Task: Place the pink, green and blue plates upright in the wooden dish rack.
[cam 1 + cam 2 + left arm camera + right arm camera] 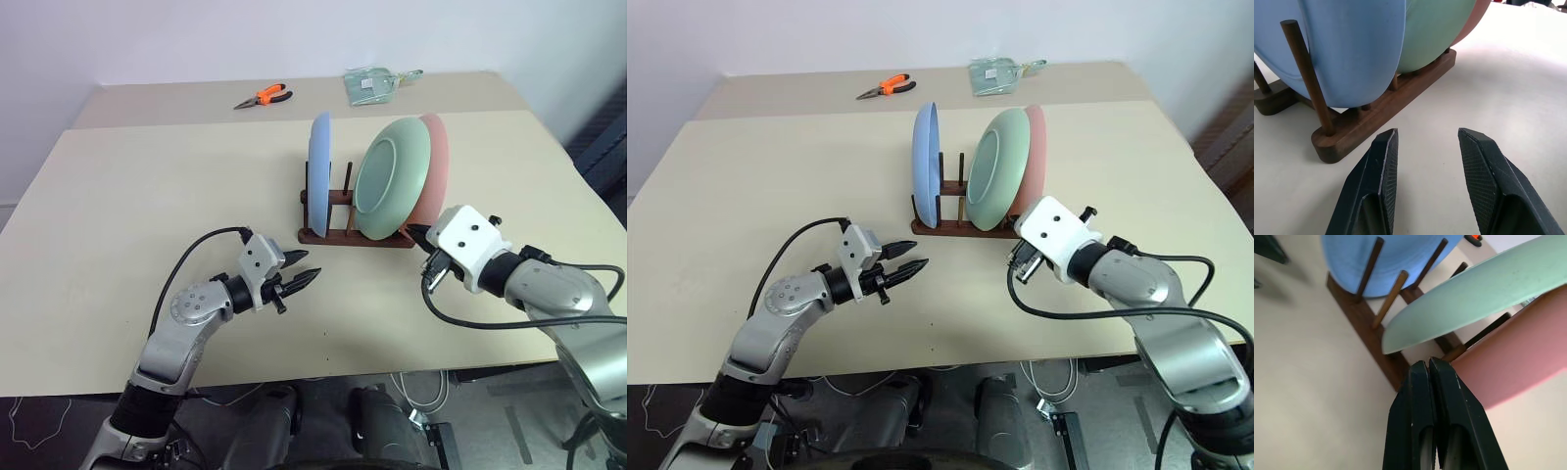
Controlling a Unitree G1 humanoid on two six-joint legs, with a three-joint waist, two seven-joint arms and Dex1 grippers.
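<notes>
The robot's shut right gripper should push the green plate's lower edge (380,231) toward the blue plate until the green plate stands upright, because the green plate slants (425,149) against the pink plate.
The wooden dish rack (338,234) stands mid-table with all three plates upright in it. The blue plate (319,171) is at the left end, the green plate (392,178) leans to the right of the middle, and the pink plate (436,162) sits just behind the green one at the right end. My left gripper (300,277) is open and empty, level above the table in front of the rack's left end (1327,142). My right gripper (1425,366) is shut and empty, its tip close to the rack's right end, below the green plate (1474,298) and beside the pink plate (1508,362).
Orange-handled pliers (263,96) and a clear plastic dustpan (372,83) lie at the far side of the table. The table's front edge (323,377) runs just under both arms. Bare tabletop stretches left and right of the rack.
</notes>
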